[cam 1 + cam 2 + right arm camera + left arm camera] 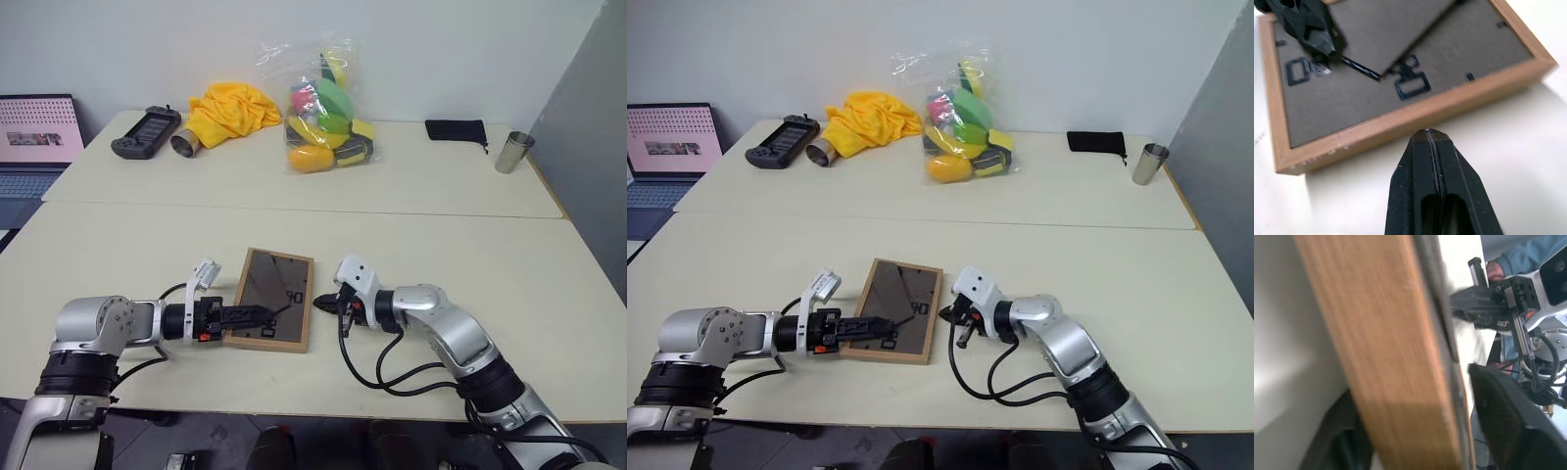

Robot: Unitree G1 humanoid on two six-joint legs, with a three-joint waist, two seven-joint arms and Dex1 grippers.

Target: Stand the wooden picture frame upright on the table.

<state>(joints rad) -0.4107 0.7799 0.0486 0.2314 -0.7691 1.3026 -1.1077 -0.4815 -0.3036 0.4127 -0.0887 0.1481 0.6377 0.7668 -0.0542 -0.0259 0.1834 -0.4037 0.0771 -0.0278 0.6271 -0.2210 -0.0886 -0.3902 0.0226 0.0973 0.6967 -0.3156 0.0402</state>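
The stand flap (1391,36) is lifted only part of the way from the frame's back, so my right gripper should open and pull the flap out wide (890,291) before the frame stands upright.
The wooden picture frame (274,294) lies face down near the front of the table (441,245), its dark back panel (1352,98) and clips facing up. My left gripper (284,311) comes in from the left and is closing on the frame's left rim (1391,357), with one finger under the wood and the other over the back. The stand flap (1386,29) on the back is lifted a little. My right gripper (1427,134) is shut and empty, its tip resting low just off the frame's right edge, a small gap away.
At the back of the table are a laptop (34,137), a black controller (145,130), a tipped metal cup (186,143), a yellow cloth (233,110), a plastic bag of coloured toys (328,108), a black pouch (456,129) and a steel cup (512,152). A person's blue sleeve (1518,259) shows beyond.
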